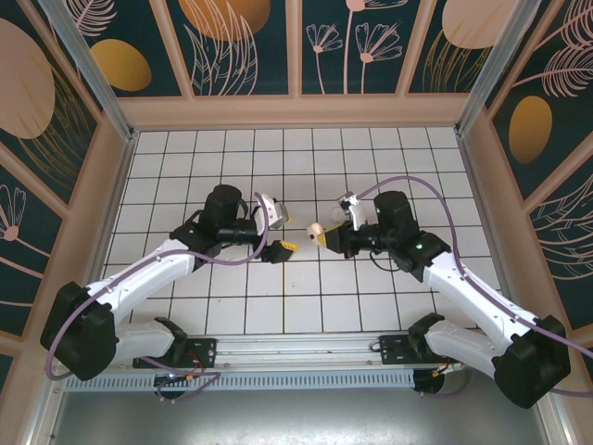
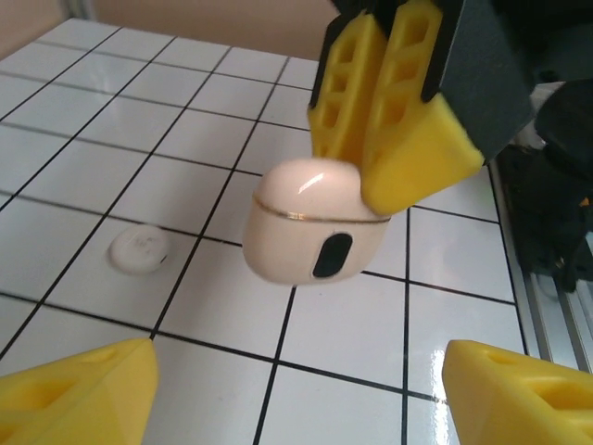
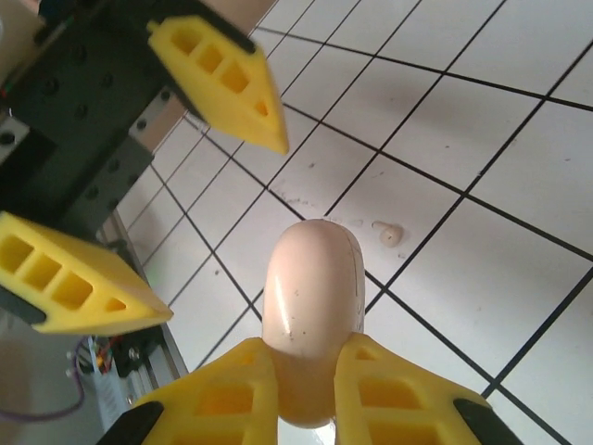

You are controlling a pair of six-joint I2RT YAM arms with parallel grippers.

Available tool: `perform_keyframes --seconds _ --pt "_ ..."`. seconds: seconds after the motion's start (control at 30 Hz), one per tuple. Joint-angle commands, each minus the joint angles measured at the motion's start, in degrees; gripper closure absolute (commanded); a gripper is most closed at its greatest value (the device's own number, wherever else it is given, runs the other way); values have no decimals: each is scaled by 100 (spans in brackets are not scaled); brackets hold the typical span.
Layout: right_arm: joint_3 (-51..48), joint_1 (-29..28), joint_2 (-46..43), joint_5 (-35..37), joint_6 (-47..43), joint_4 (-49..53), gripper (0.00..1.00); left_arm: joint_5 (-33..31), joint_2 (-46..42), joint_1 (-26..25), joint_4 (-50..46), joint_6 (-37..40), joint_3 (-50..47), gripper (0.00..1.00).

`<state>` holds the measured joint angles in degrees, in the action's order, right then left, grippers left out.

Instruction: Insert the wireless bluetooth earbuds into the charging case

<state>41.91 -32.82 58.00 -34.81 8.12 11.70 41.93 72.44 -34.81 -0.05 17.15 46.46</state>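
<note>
My left gripper is facing the case's broad front (image 2: 320,248) at a slant. I should line my left gripper up with the case's free narrow end (image 2: 256,235) before I grip the case.
The charging case (image 2: 306,232) is a closed pinkish-beige rounded shell with a thin seam and a black oval on its front. My right gripper (image 3: 310,348) is shut on it, holding it in the air above the tiled floor. The case (image 1: 313,229) hangs mid-table between both arms. My left gripper (image 2: 296,357) is open just in front of the case and holds nothing. Its yellow fingers (image 3: 232,83) stand wide apart to the upper left in the right wrist view. A small whitish rounded piece (image 2: 139,250) lies on a tile beside and below the case, small and pale (image 3: 391,234).
The white tiled floor (image 1: 232,306) with black grid lines spreads all round. Wooden walls with patterned panels (image 1: 246,46) close in the back and sides. A metal rail (image 1: 296,348) carrying the arm bases runs along the near edge. Purple cables (image 1: 398,181) loop over the arms.
</note>
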Motion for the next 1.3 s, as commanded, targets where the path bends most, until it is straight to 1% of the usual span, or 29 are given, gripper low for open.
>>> perform_keyframes --seconds 0.0,0.2,0.33,0.4,0.53,0.6,0.7,0.83,0.9,0.97,1.17,1.23,1.27 --pt "294 36 -144 -348 -1010 452 85 431 200 25 -731 820 478 22" --pt "568 39 -19 -557 -1778 823 85 357 439 18 -1180 1533 891 23" --pt "676 39 53 -749 -2107 860 85 673 700 23 -1624 2065 1345 27" --pt "723 30 78 -844 -2244 860 85 811 830 22 -1924 2429 1506 31" --pt "784 30 102 -1064 -2554 886 86 1029 936 21 -2066 2612 1616 34" --pt "814 25 123 -1087 -2679 877 86 1250 984 21 -2236 2863 1660 39" --pt "848 21 147 -1143 -2888 887 86 1379 1050 27 -2419 3057 1716 43" --pt "855 21 158 -1260 -3167 829 86 1485 1079 24 -2462 3078 1770 48" --pt "857 15 172 -1281 -3229 775 86 1566 1108 26 -2485 3083 1804 54" --pt "888 20 211 -1283 -3258 770 86 1606 1130 26 -2499 3088 1823 58" --pt "1003 3 429 -1395 -3371 800 86 1695 1185 10 -2516 3069 1858 60" --pt "1028 -5 470 -1423 -3393 766 86 1701 1184 10 -2517 3078 1849 63" --pt "1029 -5 489 -1430 -3405 751 86 1697 1176 14 -2524 3082 1849 67"
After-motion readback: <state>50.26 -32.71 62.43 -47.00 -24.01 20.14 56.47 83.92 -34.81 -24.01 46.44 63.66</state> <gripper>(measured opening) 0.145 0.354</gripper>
